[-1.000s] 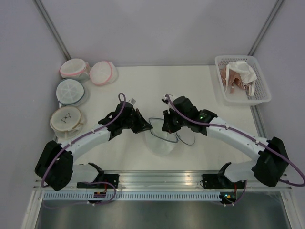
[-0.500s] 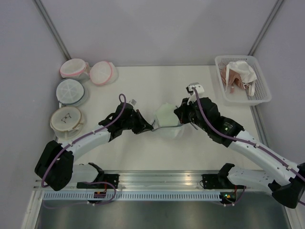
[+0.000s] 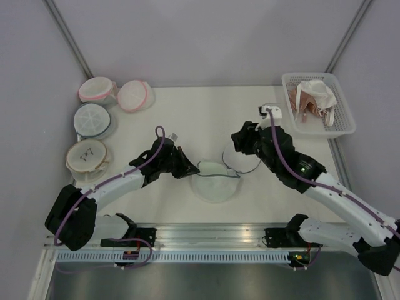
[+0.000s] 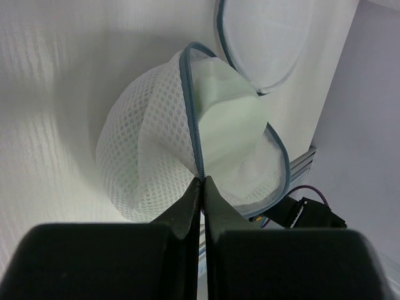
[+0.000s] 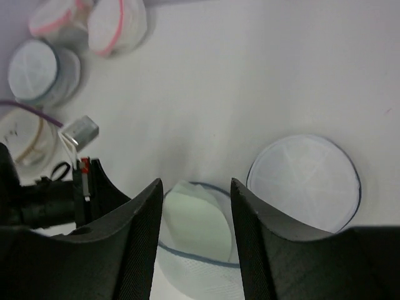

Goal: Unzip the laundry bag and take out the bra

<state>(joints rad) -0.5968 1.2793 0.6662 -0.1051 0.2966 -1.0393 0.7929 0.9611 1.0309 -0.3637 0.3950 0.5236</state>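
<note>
My right gripper keeps moving down until it pinches the mint bra (image 3: 212, 167), because the lid flap (image 3: 245, 156) lies clear of the bra and my left gripper is holding the bag's rim.
The laundry bag (image 3: 215, 184) lies unzipped at the table's middle, its white mesh dome (image 4: 144, 162) edged by a grey-blue zip rim. Its round lid flap (image 3: 242, 159) lies flat on the table to the right, still joined to the bag. The pale mint bra (image 4: 228, 122) sits inside the open bag, and the right wrist view also shows the bra (image 5: 194, 219). My left gripper (image 3: 190, 170) is shut on the zip rim at the bag's left edge (image 4: 202, 181). My right gripper (image 3: 239, 142) hangs open above the bag and flap, holding nothing (image 5: 196, 183).
Two pink-rimmed round bags (image 3: 97, 89) (image 3: 135, 95), a light-blue round bag (image 3: 92, 119) and a beige one (image 3: 87, 156) stand along the left edge. A white basket (image 3: 340, 128) with white and pinkish garments sits at the back right.
My right gripper rose away to the right, then opened and let go. The lid flap dropped flat beside the bag. The left gripper kept its hold.
</note>
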